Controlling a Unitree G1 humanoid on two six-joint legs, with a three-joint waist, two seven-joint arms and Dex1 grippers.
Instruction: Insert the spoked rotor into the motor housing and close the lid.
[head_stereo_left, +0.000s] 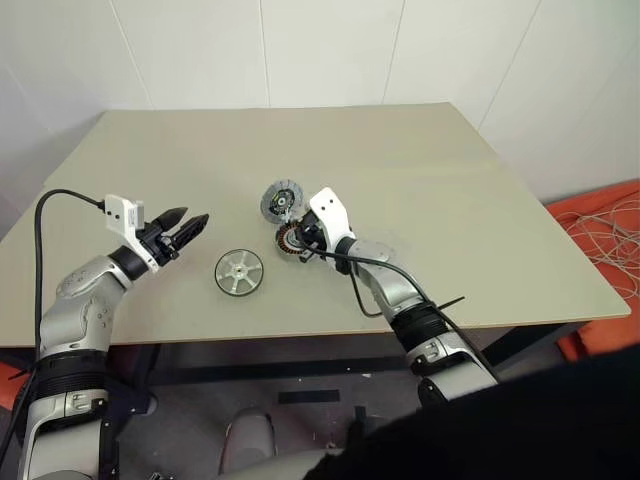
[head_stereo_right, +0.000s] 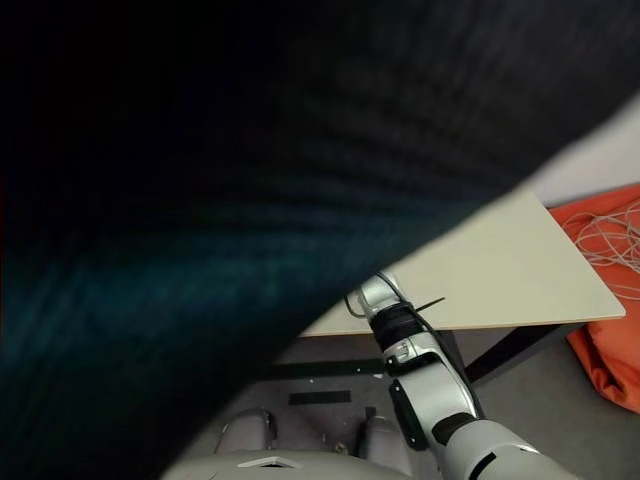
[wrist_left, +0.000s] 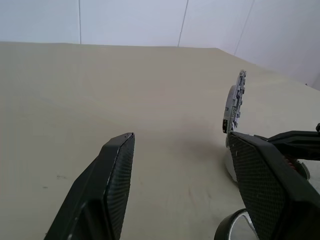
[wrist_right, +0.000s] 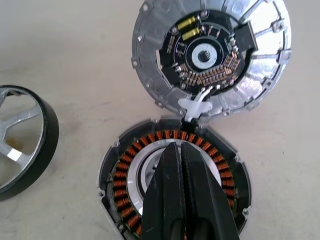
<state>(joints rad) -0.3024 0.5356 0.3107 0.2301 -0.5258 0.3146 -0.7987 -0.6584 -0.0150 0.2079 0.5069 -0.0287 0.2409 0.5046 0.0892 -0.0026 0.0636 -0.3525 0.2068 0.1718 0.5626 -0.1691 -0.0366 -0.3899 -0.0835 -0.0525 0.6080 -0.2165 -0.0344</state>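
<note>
My gripper will lower the spoked rotor (head_stereo_left: 239, 272) into the motor housing, and the copper windings will be seen through it, because open gaps show (head_stereo_left: 230, 266) between the spokes.
The spoked rotor (head_stereo_left: 239, 272) lies flat on the table, a silver wheel with a dark rim; its edge also shows in the right wrist view (wrist_right: 20, 145). To its right sits the motor housing (wrist_right: 125, 170) with its ring of copper windings. The lid (wrist_right: 210, 55) is hinged open behind it, its circuit side showing. My right gripper (wrist_right: 180, 150) is shut, with nothing between its fingers, and its tips are over the housing's centre. My left gripper (head_stereo_left: 185, 228) hovers open left of the rotor, pointing past it toward the back right, with nothing between its fingers (wrist_left: 112, 185).
The beige table (head_stereo_left: 450, 180) has bare room behind and to the right of the parts. An orange object with white cables (head_stereo_left: 610, 230) lies on the floor off the table's right edge. A dark surface covers most of the right eye view.
</note>
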